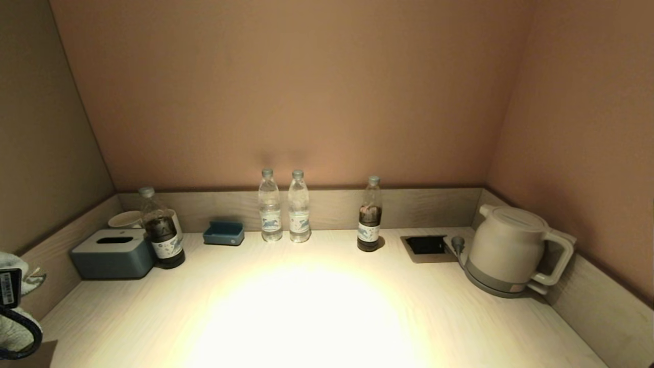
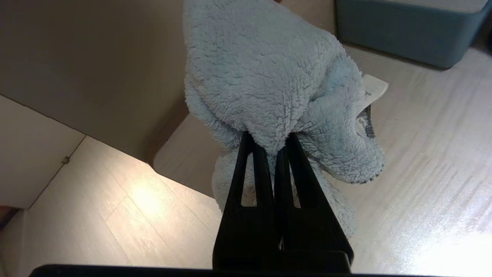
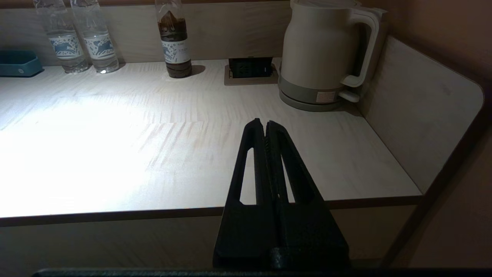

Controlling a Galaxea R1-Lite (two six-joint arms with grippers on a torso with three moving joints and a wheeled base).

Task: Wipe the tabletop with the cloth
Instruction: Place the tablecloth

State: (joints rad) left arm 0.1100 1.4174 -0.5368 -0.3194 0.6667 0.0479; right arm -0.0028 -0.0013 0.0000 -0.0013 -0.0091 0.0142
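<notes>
I should keep moving the pale blue cloth with my left gripper to the tabletop before the grey-blue tissue box, as it is clear there, and let the cloth go beside the low wall (image 1: 59,263).
My left gripper (image 2: 271,140) is shut on a fluffy pale blue cloth (image 2: 269,77), which hangs bunched over the fingertips, above the front left corner of the pale wooden tabletop (image 2: 423,161). In the head view the cloth (image 1: 25,278) and part of the left arm show at the far left edge, beside the tabletop (image 1: 317,306). My right gripper (image 3: 265,125) is shut and empty, held off the table's front edge on the right side. It is out of the head view.
Along the back stand a grey-blue tissue box (image 1: 113,253), a dark-filled bottle (image 1: 162,232), a white cup (image 1: 125,220), a small blue tray (image 1: 224,232), two clear water bottles (image 1: 270,207), another dark bottle (image 1: 369,217), a socket recess (image 1: 426,245) and a cream kettle (image 1: 508,250). Low walls border three sides.
</notes>
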